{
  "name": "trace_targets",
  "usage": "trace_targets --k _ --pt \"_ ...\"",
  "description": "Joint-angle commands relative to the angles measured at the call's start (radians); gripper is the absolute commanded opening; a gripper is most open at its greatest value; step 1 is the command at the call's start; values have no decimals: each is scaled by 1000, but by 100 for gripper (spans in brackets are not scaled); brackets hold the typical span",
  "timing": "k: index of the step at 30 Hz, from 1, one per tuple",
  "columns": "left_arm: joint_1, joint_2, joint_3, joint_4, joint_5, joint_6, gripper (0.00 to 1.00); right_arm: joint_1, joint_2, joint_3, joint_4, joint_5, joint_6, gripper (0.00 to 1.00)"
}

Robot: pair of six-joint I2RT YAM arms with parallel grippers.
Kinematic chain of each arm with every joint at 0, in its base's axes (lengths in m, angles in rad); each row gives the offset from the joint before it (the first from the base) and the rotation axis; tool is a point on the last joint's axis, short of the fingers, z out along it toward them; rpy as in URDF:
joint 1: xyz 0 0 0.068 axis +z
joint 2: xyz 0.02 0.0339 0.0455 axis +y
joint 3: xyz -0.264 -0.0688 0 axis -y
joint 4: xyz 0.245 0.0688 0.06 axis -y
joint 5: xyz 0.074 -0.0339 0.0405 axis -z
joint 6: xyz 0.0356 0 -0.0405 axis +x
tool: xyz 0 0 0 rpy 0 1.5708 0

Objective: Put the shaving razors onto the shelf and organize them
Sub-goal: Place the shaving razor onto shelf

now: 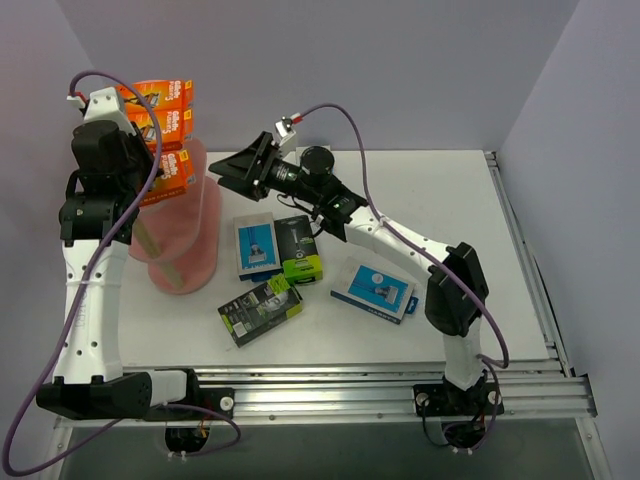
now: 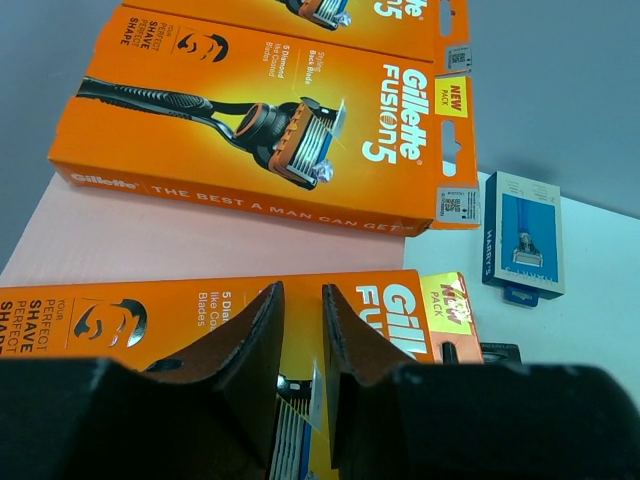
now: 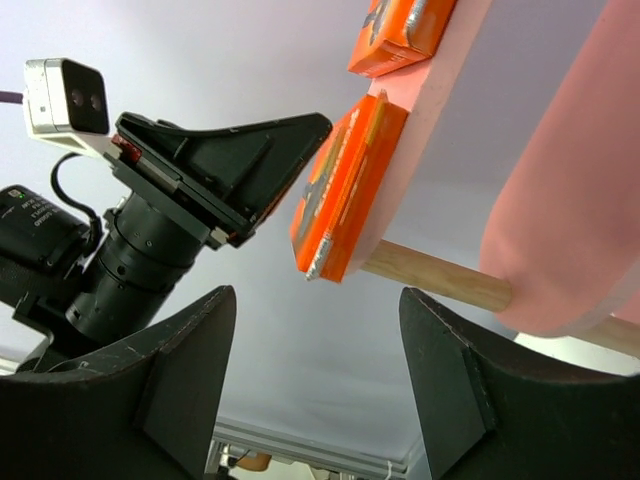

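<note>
Next, I back my left gripper off and push in the nearest pack's near edge (image 1: 168,199), as a wide gap (image 2: 230,236) parts the nearest orange pack from the middle one.
The pink shelf (image 1: 190,235) stands at the left. Three orange razor packs (image 1: 167,96) (image 1: 172,124) (image 1: 170,170) lie on its boards. In the left wrist view, orange packs (image 2: 260,130) (image 2: 140,320) rest on a pink board (image 2: 200,240). My left gripper (image 2: 303,290) hovers just above the nearer pack, its jaws a narrow gap apart with nothing between them; it also shows in the top view (image 1: 145,155). My right gripper (image 1: 225,165) is wide open and empty beside the shelf, facing an orange pack's edge (image 3: 340,190). On the table lie three blue-and-grey packs (image 1: 256,245) (image 1: 373,290) and two black-and-lime packs (image 1: 300,250) (image 1: 260,310).
A wooden dowel (image 3: 430,272) joins the shelf's boards in the right wrist view, where my left arm's wrist (image 3: 200,180) shows close by. Grey walls stand behind and to both sides. A metal rail (image 1: 400,385) runs along the near table edge.
</note>
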Motion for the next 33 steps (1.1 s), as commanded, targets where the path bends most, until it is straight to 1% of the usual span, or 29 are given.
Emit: trace_targets --k 1,6,7,10,11,12,14,19,23,26,27,29,31,33 --pt "7 4 64 -11 -1 18 31 -24 -107 -64 102 -38 -5 62" --pt "5 3 165 -61 3 20 34 -70 -204 -199 131 -64 -18 62" --pt "7 0 179 -68 6 21 37 -79 -221 -252 134 -67 -25 62" --pt "5 -13 236 -116 16 14 43 -114 -281 -324 136 -88 -47 63" --pt "35 -16 248 -145 13 1 45 -131 -293 -369 134 -93 -56 63" --pt "37 -31 265 -160 20 -3 45 -140 -317 -392 136 -102 -59 63" --pt "37 -46 273 -200 23 -23 48 -156 -336 -452 139 -113 -73 63" --pt "37 -121 248 -280 29 -69 48 -202 -385 -561 180 -159 -68 63" --pt "37 -166 231 -324 72 -89 48 -231 -431 -637 183 -183 -87 63" --pt "37 -229 198 -337 68 -89 46 -259 -482 -699 167 -203 -113 63" --pt "37 -239 185 -338 66 -89 41 -268 -491 -731 165 -210 -117 63" --pt "39 -270 138 -337 62 -91 38 -294 -512 -762 168 -228 -122 64" --pt "37 -286 100 -328 62 -88 33 -321 -520 -801 170 -243 -128 64" --pt "37 -301 52 -326 60 -88 30 -337 -531 -825 173 -268 -134 64"
